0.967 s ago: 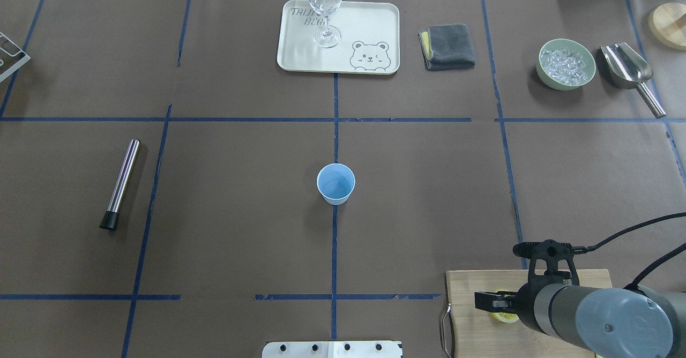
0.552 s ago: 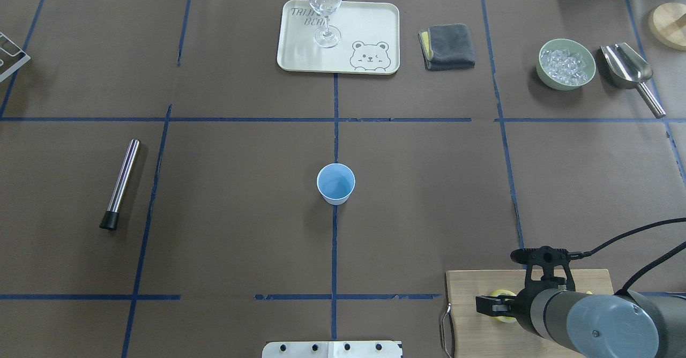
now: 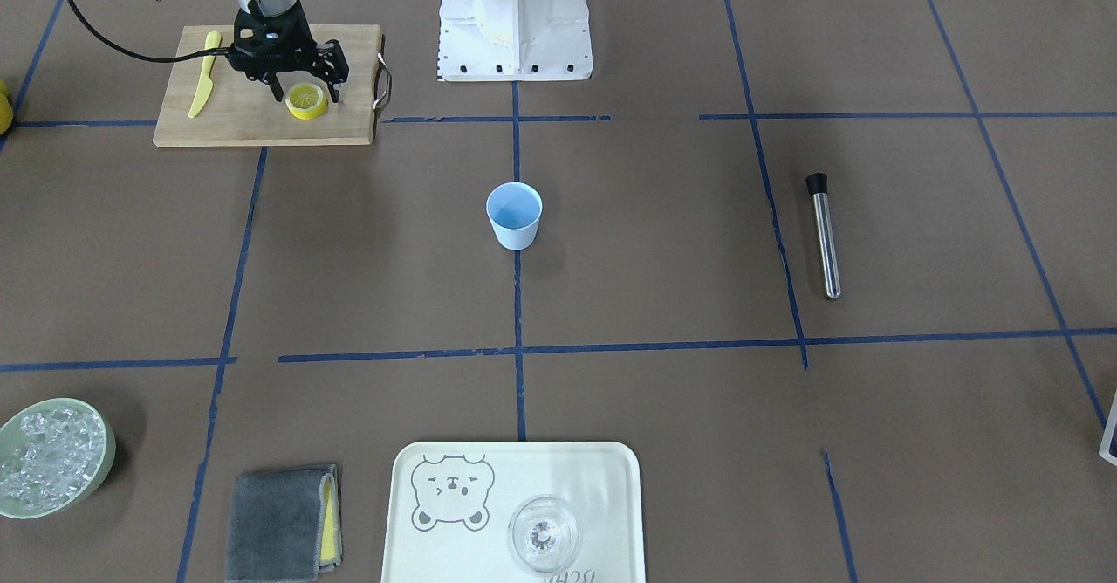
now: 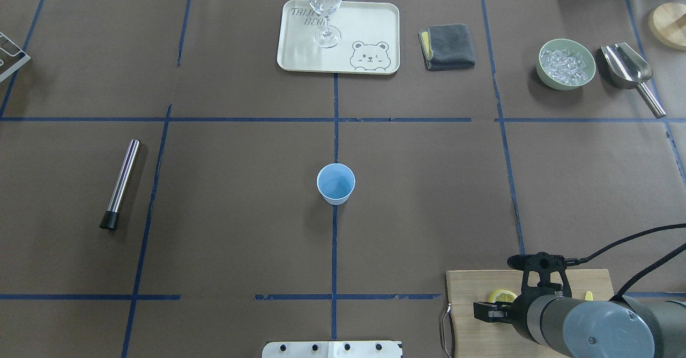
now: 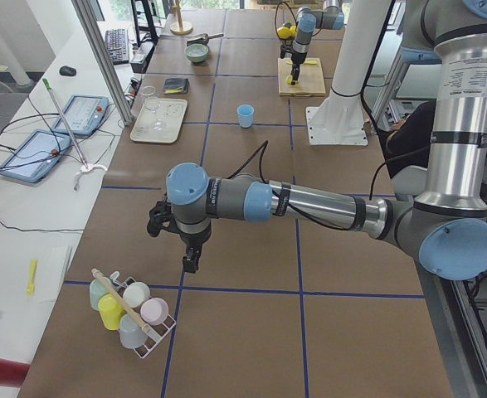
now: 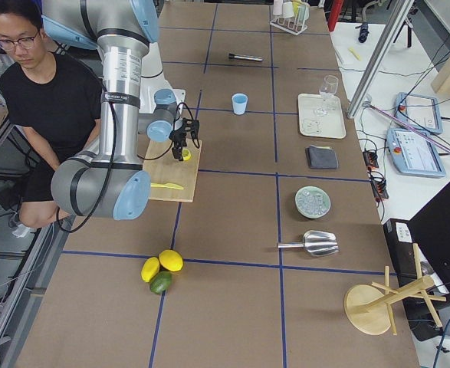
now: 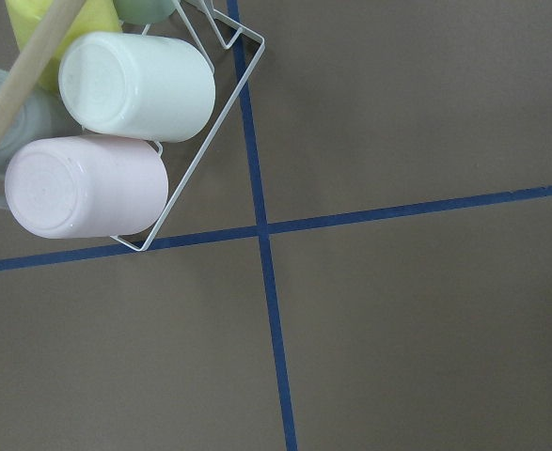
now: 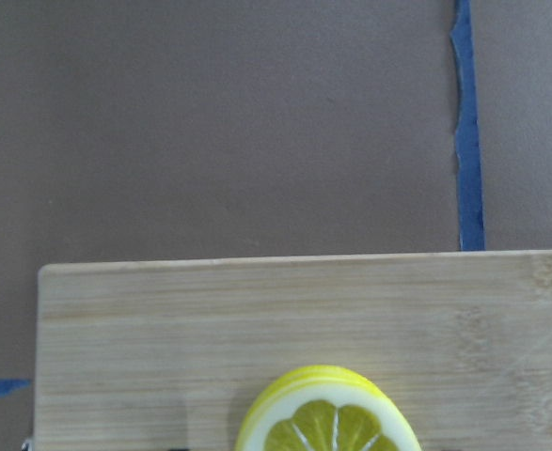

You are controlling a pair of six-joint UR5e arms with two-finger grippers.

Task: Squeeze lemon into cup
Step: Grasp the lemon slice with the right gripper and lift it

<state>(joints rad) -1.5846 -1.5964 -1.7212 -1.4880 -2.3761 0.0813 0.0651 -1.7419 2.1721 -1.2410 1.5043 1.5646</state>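
Note:
The yellow rim has a doubled edge (image 8: 315,373) along it. The lemon (image 3: 306,101) will come apart when I lift, and a slice will stay on the cutting board.
The lemon (image 3: 307,101) is a round yellow slice lying flat on the wooden cutting board (image 3: 253,125) at the robot's right near corner; its top half also fills the lower edge of the right wrist view (image 8: 324,421). My right gripper (image 3: 306,92) hangs just over it, open, with one finger on each side of the slice; I cannot tell whether they touch it. The light-blue cup (image 4: 336,183) stands upright mid-table, far from both grippers. My left gripper (image 5: 185,245) hovers by a cup rack at the table's left end; whether it is open or shut I cannot tell.
A yellow knife (image 3: 202,85) lies on the board. At the far side are a tray (image 4: 375,25) with a glass (image 4: 325,9), a grey cloth (image 4: 447,46), a bowl of ice (image 4: 566,63) and a scoop (image 4: 627,71). A metal rod (image 4: 121,184) lies left. A person (image 6: 52,100) sits behind the robot.
The right gripper has shifted toward the robot's edge of the board, and more of the lemon slice now shows beyond it. The cup has not moved.

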